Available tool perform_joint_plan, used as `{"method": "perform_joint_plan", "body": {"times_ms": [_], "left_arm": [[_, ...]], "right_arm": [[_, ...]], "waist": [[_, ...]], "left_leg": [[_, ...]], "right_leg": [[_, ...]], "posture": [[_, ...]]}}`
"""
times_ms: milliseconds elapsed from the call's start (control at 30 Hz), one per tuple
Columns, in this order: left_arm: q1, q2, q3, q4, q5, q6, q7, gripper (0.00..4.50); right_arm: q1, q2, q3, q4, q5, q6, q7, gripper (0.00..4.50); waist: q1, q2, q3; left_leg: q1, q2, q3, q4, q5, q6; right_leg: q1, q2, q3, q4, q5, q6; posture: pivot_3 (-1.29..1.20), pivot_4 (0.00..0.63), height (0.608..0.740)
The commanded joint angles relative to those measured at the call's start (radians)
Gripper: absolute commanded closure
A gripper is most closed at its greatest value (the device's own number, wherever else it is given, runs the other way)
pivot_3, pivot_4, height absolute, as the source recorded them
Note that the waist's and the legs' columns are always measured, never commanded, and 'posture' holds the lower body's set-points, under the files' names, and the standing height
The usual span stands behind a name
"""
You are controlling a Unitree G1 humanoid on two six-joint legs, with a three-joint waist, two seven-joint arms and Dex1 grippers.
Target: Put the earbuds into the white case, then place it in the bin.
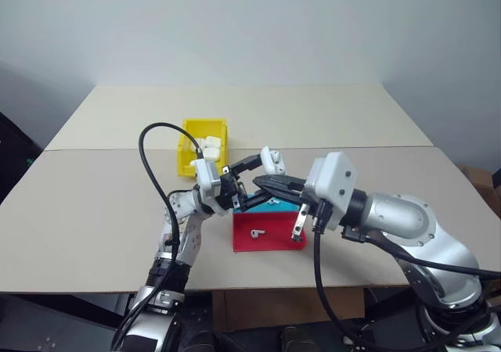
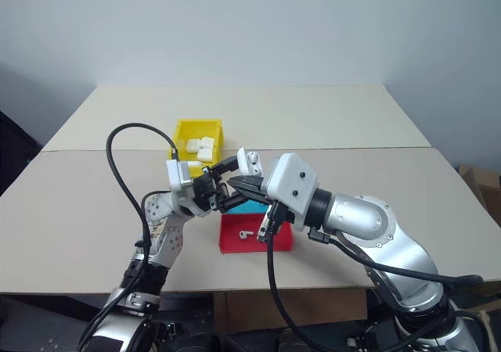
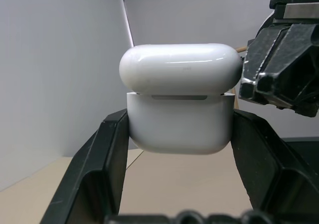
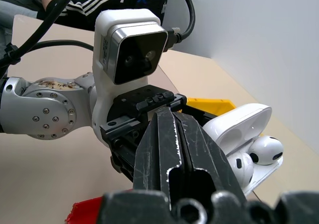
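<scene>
Next, I swing the white case's lid [image 4: 241, 125] shut with my right gripper because the lid is open behind the earbuds, then move back and press the case [image 4: 264, 162] closed before the bin.
My left gripper [image 3: 179, 134] is shut on the white case [image 3: 178, 99], which it holds up above the tray with the lid hinged open. Two rounded earbuds [image 4: 265, 150] sit in the open case [image 4: 239, 129]. Another earbud [image 1: 257, 232] lies loose on the red tray [image 1: 283, 241]. Right beside the case is my right gripper [image 4: 172, 115], shut with nothing showing between its fingers. The yellow bin [image 1: 205, 123] stands on the table just beyond my left gripper [image 1: 263, 169].
Several white cases [image 2: 202, 147] lie inside the bin. The tray has a blue part [image 1: 271, 206] under my grippers. Bare tan table [image 1: 376, 125] stretches all around. A person's striped sleeve [image 4: 99, 2] shows past the table's left side.
</scene>
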Motion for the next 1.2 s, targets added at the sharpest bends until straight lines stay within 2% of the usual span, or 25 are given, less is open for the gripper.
{"method": "perform_joint_plan", "body": {"times_ms": [33,433,633,833,933,1200], "left_arm": [[0.007,-0.002,-0.012,-0.025,-0.007,-0.024,-0.017,1.73],[0.015,0.003,-0.014,-0.019,-0.004,-0.029,-0.027,1.73],[0.035,0.028,0.006,-0.043,0.0,-0.022,0.012,1.73],[0.07,0.063,0.027,-0.1,-0.022,-0.006,0.037,1.73],[0.08,0.075,0.028,-0.122,-0.021,0.004,0.052,1.73],[0.093,0.073,0.012,-0.147,-0.018,0.002,0.078,1.73]], "right_arm": [[0.005,0.002,-0.044,-0.02,-0.016,-0.009,-0.016,4.48],[0.031,-0.022,-0.101,-0.042,0.023,-0.021,0.016,4.48],[0.039,-0.028,-0.188,-0.064,0.149,0.004,0.055,4.48],[0.041,-0.067,-0.262,-0.043,0.205,0.001,0.078,4.48],[0.041,-0.08,-0.251,-0.038,0.189,-0.013,0.083,4.48],[-0.022,-0.023,-0.156,-0.008,0.134,-0.027,0.057,4.48]], "waist": [[0.0,0.0,0.0],[0.0,0.0,0.0],[0.0,0.0,0.0],[0.0,0.0,0.0],[0.001,0.0,0.0],[-0.003,0.0,0.0]], "left_leg": [[0.0,0.0,0.0,0.0,0.0,0.0],[0.0,0.0,0.0,0.0,0.0,0.0],[0.0,0.0,0.0,0.0,0.0,0.0],[0.001,0.0,0.0,0.0,0.0,0.0],[0.001,0.0,0.0,0.0,0.0,0.0],[0.001,0.0,0.0,0.0,0.0,0.0]], "right_leg": [[0.0,0.0,0.0,0.0,0.0,0.0],[0.0,0.0,0.0,0.0,0.0,0.0],[0.0,0.0,0.0,0.0,0.0,0.0],[0.001,0.0,0.0,0.0,0.0,0.0],[0.001,0.0,0.0,0.0,0.0,0.0],[0.001,0.0,0.0,0.0,0.0,0.0]], "posture": [[0.0,0.15,0.74],[0.0,0.15,0.74],[0.0,0.15,0.74],[0.0,0.15,0.74],[0.0,0.15,0.74],[0.0,0.15,0.74]]}}
